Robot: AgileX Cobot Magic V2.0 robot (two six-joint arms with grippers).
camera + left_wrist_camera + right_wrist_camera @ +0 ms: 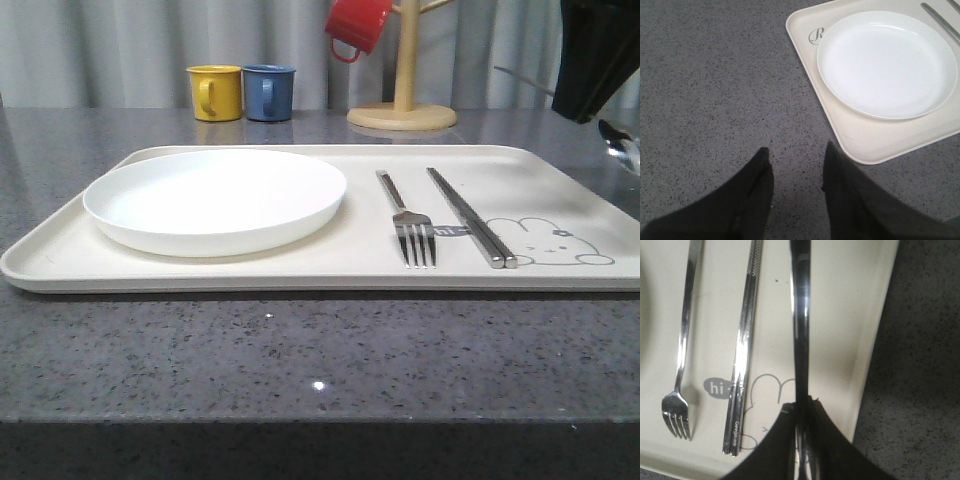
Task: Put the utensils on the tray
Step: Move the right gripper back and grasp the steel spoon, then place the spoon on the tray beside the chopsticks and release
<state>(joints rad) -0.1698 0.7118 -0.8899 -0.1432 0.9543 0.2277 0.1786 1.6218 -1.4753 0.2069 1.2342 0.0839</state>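
I should keep lowering the spoon (801,335) with my right gripper, because it runs along the chopsticks above the tray's open strip (535,208). I should let go of it once it rests there.
The cream tray (300,268) lies across the grey table. On its right part lie a silver fork (405,225) and a pair of chopsticks (468,217), side by side beside the rabbit drawing. My right gripper (585,100) hangs above the tray's right end, shut on a spoon (622,143) whose bowl hangs below it. In the right wrist view the spoon's handle (801,325) runs out from between the closed fingers of the right gripper (802,407), over the tray (840,340), next to the chopsticks (745,350) and fork (682,355). My left gripper (796,155) is open over bare table beside a tray corner (875,145).
A round white plate (215,198) fills the tray's left half. Behind the tray stand a yellow mug (215,92), a blue mug (268,92) and a wooden mug stand (403,100) with a red mug (357,27) hung on it. Grey tabletop stretches in front.
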